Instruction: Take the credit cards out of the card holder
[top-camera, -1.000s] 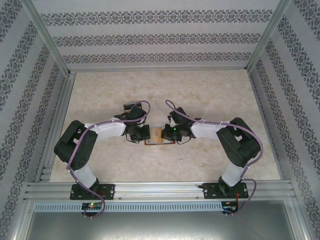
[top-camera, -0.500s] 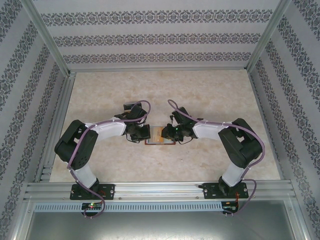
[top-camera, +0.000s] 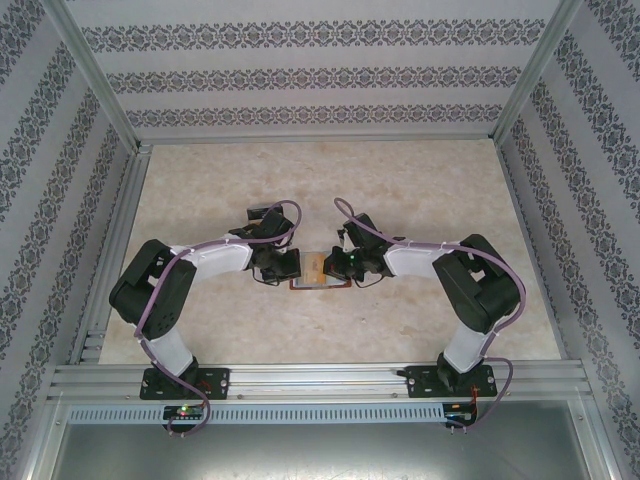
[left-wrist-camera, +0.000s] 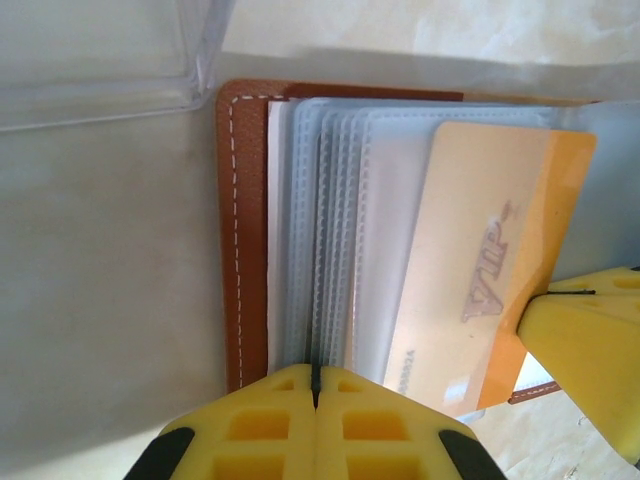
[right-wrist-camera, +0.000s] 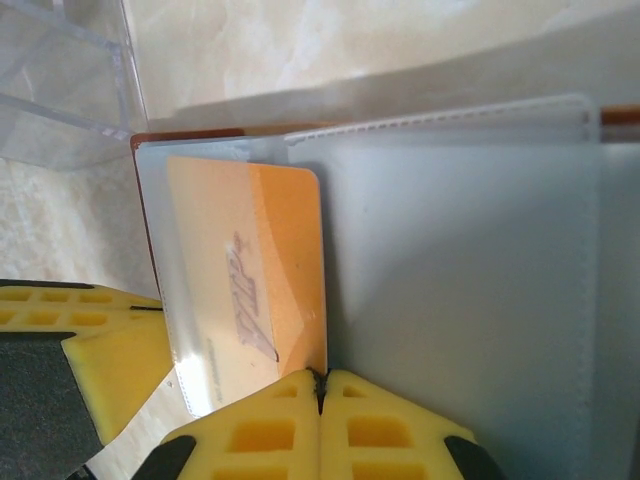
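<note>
The clear plastic box (top-camera: 263, 213) is covered by my left gripper's arm, so my left gripper should move back before my right gripper brings the orange credit card (top-camera: 315, 267) there.
The card holder (top-camera: 318, 284) lies spread open on the table between my two grippers. Its brown stitched leather edge (left-wrist-camera: 243, 250) frames a stack of clear plastic sleeves (left-wrist-camera: 335, 220). My left gripper (left-wrist-camera: 316, 384) is shut on the near edge of those sleeves. An orange credit card (left-wrist-camera: 480, 270) marked VIP sticks partly out of one sleeve. My right gripper (right-wrist-camera: 320, 380) is shut on that credit card's (right-wrist-camera: 262, 260) near corner. From above, the left gripper (top-camera: 293, 268) and the right gripper (top-camera: 338, 268) face each other across the holder.
A clear plastic box (left-wrist-camera: 100, 60) stands just beyond the holder's far corner and appears again as the box (right-wrist-camera: 60, 85) in the right wrist view. Beige tabletop (top-camera: 330, 180) stretches behind, bounded by patterned walls and an aluminium frame (top-camera: 320, 380) in front.
The right gripper shifted a little at the holder, opened briefly and is shut again on the card. The left gripper and the holder stayed in place.
</note>
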